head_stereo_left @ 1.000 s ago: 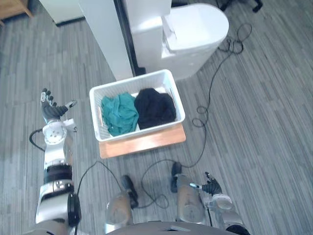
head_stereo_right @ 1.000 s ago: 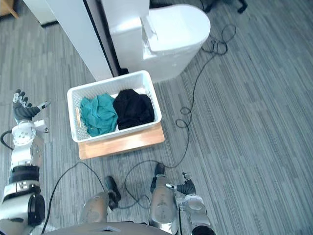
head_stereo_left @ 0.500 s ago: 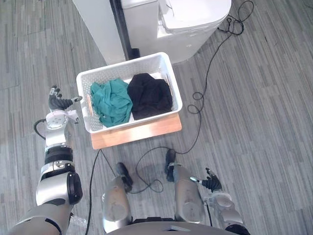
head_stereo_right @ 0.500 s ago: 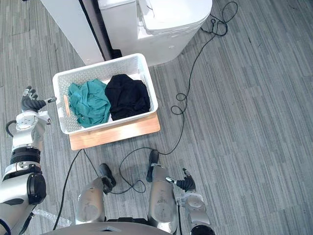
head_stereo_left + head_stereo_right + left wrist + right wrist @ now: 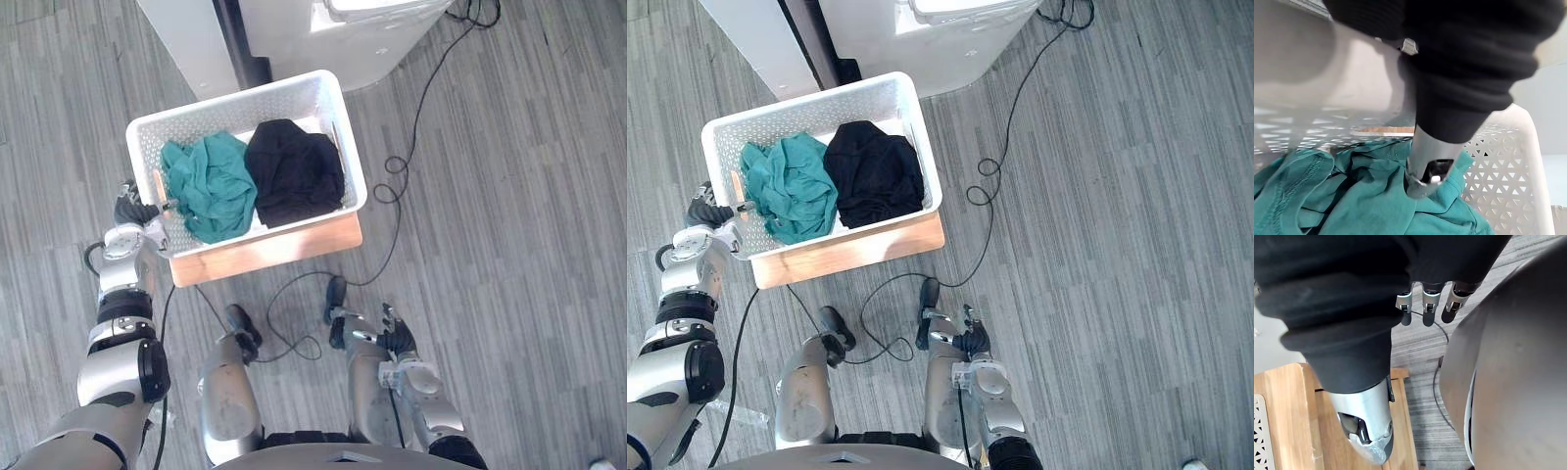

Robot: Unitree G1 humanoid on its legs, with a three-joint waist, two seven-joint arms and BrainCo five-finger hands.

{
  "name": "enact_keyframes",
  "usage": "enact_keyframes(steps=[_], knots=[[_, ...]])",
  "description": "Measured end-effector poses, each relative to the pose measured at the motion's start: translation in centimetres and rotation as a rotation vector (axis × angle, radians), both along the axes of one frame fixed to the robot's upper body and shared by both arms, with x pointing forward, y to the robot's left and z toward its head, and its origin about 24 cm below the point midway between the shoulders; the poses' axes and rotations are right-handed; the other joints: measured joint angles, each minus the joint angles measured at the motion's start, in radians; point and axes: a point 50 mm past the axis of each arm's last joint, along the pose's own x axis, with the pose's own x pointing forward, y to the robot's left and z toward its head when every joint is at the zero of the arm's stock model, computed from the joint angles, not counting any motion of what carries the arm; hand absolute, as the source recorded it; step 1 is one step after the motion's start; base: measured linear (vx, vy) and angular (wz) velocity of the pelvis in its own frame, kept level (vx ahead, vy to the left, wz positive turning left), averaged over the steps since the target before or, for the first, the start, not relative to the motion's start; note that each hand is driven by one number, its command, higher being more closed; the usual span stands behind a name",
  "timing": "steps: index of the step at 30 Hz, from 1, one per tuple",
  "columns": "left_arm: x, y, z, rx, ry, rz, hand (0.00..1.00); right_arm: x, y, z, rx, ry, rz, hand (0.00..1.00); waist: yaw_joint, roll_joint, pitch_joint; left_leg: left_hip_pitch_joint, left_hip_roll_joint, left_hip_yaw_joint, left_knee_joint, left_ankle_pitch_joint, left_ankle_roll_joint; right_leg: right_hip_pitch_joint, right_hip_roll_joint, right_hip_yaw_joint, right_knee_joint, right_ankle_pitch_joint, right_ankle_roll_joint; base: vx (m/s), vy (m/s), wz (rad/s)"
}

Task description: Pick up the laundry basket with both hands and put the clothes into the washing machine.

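Observation:
The black cloth point(image 5: 293, 174) stretches from the teal cloth to the laundry basket's end point(image 5: 340, 147). I therefore expect it to stay in place when I carry the basket.
A white perforated laundry basket point(image 5: 235, 90) sits on a wooden stand, well above the floor. Inside lie a teal cloth point(image 5: 206, 186) on the left and a black cloth point(image 5: 294, 181) on the right. My left hand point(image 5: 130, 211) is at the basket's left end, against its rim. In the left wrist view its thumb point(image 5: 1427, 166) reaches over the rim point(image 5: 1528, 147) above the teal cloth point(image 5: 1352, 205). My right hand point(image 5: 397, 341) hangs open low down, well short of the basket, with the stand point(image 5: 1283, 406) beyond its thumb point(image 5: 1364, 426).
The white toilet point(image 5: 333, 34) stands just behind the basket. A white panel point(image 5: 181, 39) with a dark edge stands to its left. Grey plank floor point(image 5: 509, 215) lies open to the right of the basket.
The camera has tipped down and closer. My left hand has closed the gap and now meets the basket's left rim. My right hand has shifted slightly inward.

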Motion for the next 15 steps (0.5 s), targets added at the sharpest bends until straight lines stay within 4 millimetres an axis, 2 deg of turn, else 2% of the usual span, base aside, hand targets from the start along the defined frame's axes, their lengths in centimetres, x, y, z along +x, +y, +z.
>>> enact_keyframes(steps=[5, 6, 7, 8, 10, 11, 13, 14, 15], knots=[[0.4, 0.1, 1.0, 0.006, -0.031, -0.011, 0.0, 1.2, 0.4, 3.1, 0.084, -0.148, -0.008, 0.0, 0.001, -0.001, 0.009, -0.02, 0.012, 0.009, 0.004, 0.0, 0.001, -0.008, 0.014, 0.003, -0.034, 0.027, 0.001, -0.01, -0.009, -0.07], [0.4, 0.4, 1.2, 0.015, -0.033, -0.023, 0.0, 1.8, 0.4, 4.9, 0.116, -0.233, -0.02, 0.0, 0.0, -0.002, 0.009, -0.025, 0.015, 0.011, 0.006, -0.001, 0.002, -0.013, 0.016, 0.004, -0.038, 0.031, 0.002, -0.02, -0.012, -0.04], [0.4, 0.5, 1.4, 0.021, -0.034, -0.029, 0.0, 2.0, 0.2, 5.9, 0.117, -0.278, -0.024, 0.0, 0.0, -0.003, 0.01, -0.029, 0.016, 0.014, 0.006, -0.001, 0.002, -0.018, 0.017, 0.005, -0.041, 0.033, 0.003, -0.02, -0.012, -0.07], [0.4, 0.7, 1.7, 0.034, -0.042, -0.039, 0.0, 2.4, -0.1, 7.5, 0.113, -0.349, -0.033, 0.0, 0.0, -0.005, 0.011, -0.036, 0.017, 0.02, 0.008, 0.0, 0.003, -0.026, 0.019, 0.008, -0.043, 0.037, 0.002, -0.01, -0.012, -0.12], [0.3, 1.4, 2.4, 0.044, -0.065, -0.036, 0.0, 2.8, -2.3, 12.8, 0.028, -0.561, -0.092, 0.0, 0.004, -0.009, 0.015, -0.051, 0.028, 0.034, 0.025, -0.004, 0.007, -0.045, 0.028, 0.021, -0.046, 0.047, 0.001, 0.0, -0.013, -0.18], [0.2, 1.5, 2.5, 0.043, -0.066, -0.032, 0.0, 2.8, -3.1, 14.2, 0.003, -0.617, -0.121, 0.0, 0.006, -0.01, 0.016, -0.052, 0.031, 0.037, 0.028, -0.005, 0.008, -0.046, 0.031, 0.023, -0.048, 0.049, 0.002, 0.02, -0.014, -0.16], [0.0, 2.0, 2.4, 0.017, -0.076, -0.013, 0.0, 2.1, -6.5, 20.0, -0.11, -0.86, -0.268, 0.0, 0.006, -0.011, 0.016, -0.054, 0.04, 0.04, 0.038, -0.009, 0.008, -0.045, 0.037, 0.024, -0.051, 0.051, 0.004, 0.03, -0.018, -0.08], [-0.1, 2.1, 2.3, 0.01, -0.078, -0.007, 0.0, 1.9, -7.1, 21.3, -0.134, -0.914, -0.294, 0.0, 0.005, -0.012, 0.016, -0.055, 0.042, 0.04, 0.039, -0.009, 0.007, -0.045, 0.039, 0.024, -0.052, 0.053, 0.006, 0.02, -0.018, -0.07], [-0.3, 2.3, 2.4, 0.002, -0.091, 0.001, 0.0, 1.6, -8.0, 23.6, -0.171, -1.018, -0.341, 0.0, 0.005, -0.012, 0.016, -0.06, 0.051, 0.039, 0.048, -0.012, 0.007, -0.046, 0.044, 0.023, -0.058, 0.057, 0.012, 0.02, -0.021, -0.05]])
